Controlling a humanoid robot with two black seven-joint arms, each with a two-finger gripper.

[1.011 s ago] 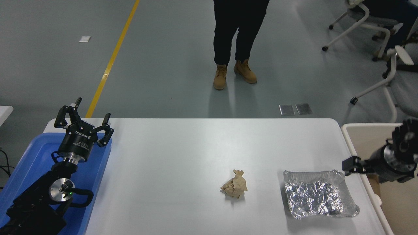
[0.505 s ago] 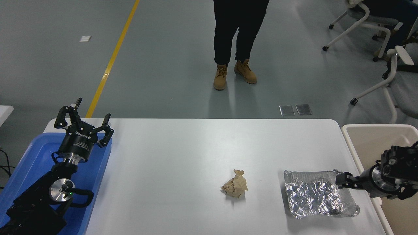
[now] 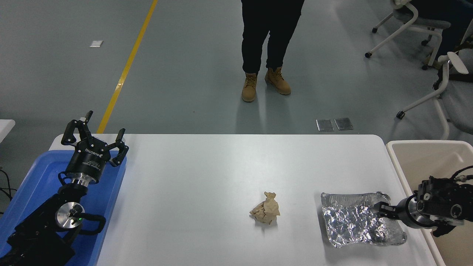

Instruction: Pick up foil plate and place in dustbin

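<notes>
The foil plate (image 3: 358, 224) will stay spread out and barely sag when I raise one rim of the plate, because its flattened, crinkled foil (image 3: 353, 199) is stiff enough to hold its shape.
The foil plate (image 3: 351, 221), a crinkled silver tray, lies on the white table (image 3: 221, 173) near its front right corner. My right gripper (image 3: 380, 211) comes in from the right edge, low over the plate's right side, its fingers closing at the right rim. The cream dustbin (image 3: 417, 143) stands just right of the table, and the right arm reaches across its rim. My left gripper (image 3: 97, 129) is parked open and empty over the blue tray at the lower left.
A crumpled tan paper wad (image 3: 266, 213) lies left of the foil plate. A blue plastic tray (image 3: 33, 177) sits at the table's left end. A person (image 3: 268, 40) stands beyond the far edge. Office chairs (image 3: 425, 29) stand at the top right.
My right gripper has dropped and moved left from above the dustbin's rim to the foil plate's right side. The plate, the paper wad and the left arm have not moved.
</notes>
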